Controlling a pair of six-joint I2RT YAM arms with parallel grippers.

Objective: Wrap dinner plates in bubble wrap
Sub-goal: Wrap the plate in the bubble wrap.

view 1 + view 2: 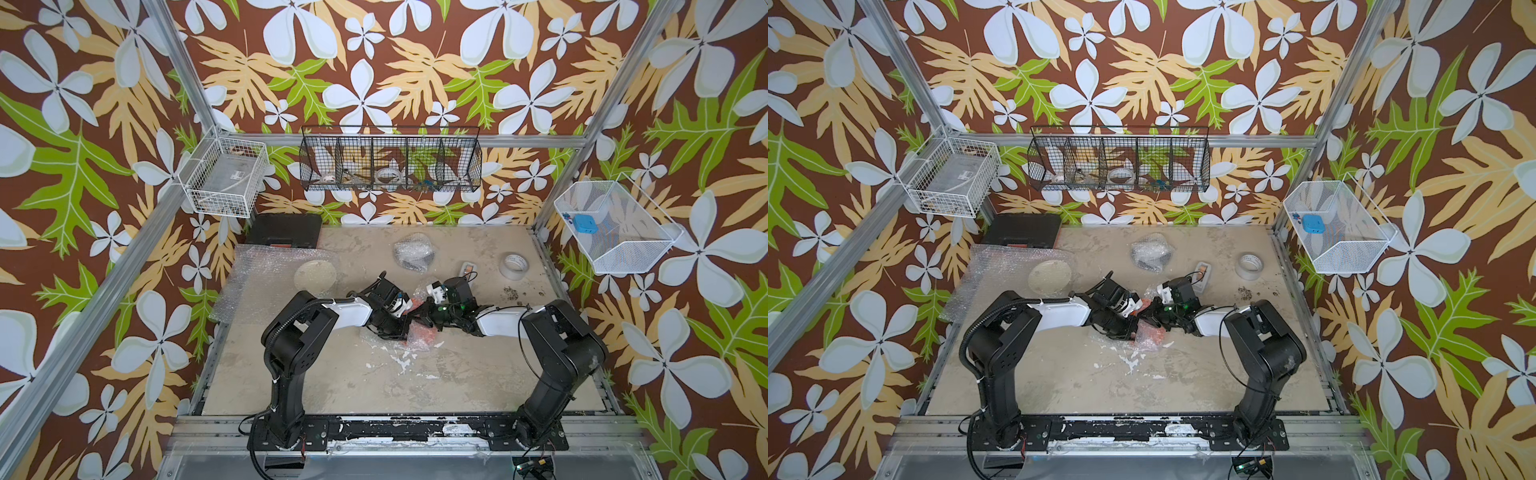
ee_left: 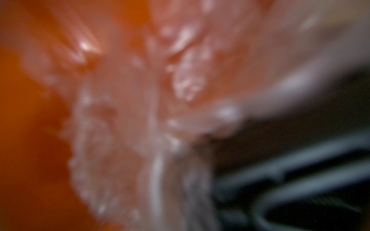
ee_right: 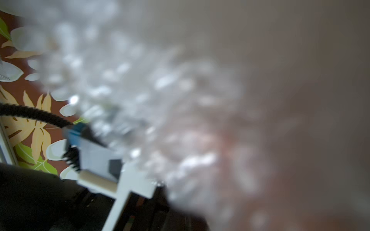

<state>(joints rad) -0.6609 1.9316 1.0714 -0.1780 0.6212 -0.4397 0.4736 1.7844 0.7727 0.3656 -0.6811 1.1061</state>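
Observation:
The bubble wrap bunches at my fingertips with the orange plate's side (image 2: 30,154) open, so my left gripper should back off and pin it while my right gripper spreads the wrap (image 1: 418,293).
The orange dinner plate (image 1: 423,337) lies mid-table inside crumpled bubble wrap (image 1: 417,347), and both grippers meet over it. My left gripper (image 1: 406,326) and right gripper (image 1: 423,316) are each shut on folds of that wrap. In the left wrist view the orange plate (image 2: 26,140) fills one side and the bubble wrap (image 2: 128,112) bunches toward the jaws, all blurred. Blurred bubble wrap (image 3: 160,96) covers the jaws in the right wrist view. A cream plate (image 1: 315,274) rests on a flat sheet of bubble wrap (image 1: 257,282) at the left. A wrapped bundle (image 1: 415,251) sits at the back.
A white tape roll (image 1: 514,266) and a small dispenser (image 1: 467,269) lie at the back right. A black case (image 1: 284,230) stands in the back left corner. Wire baskets (image 1: 390,166) hang on the walls. Dark crumbs (image 1: 511,293) dot the table at the right.

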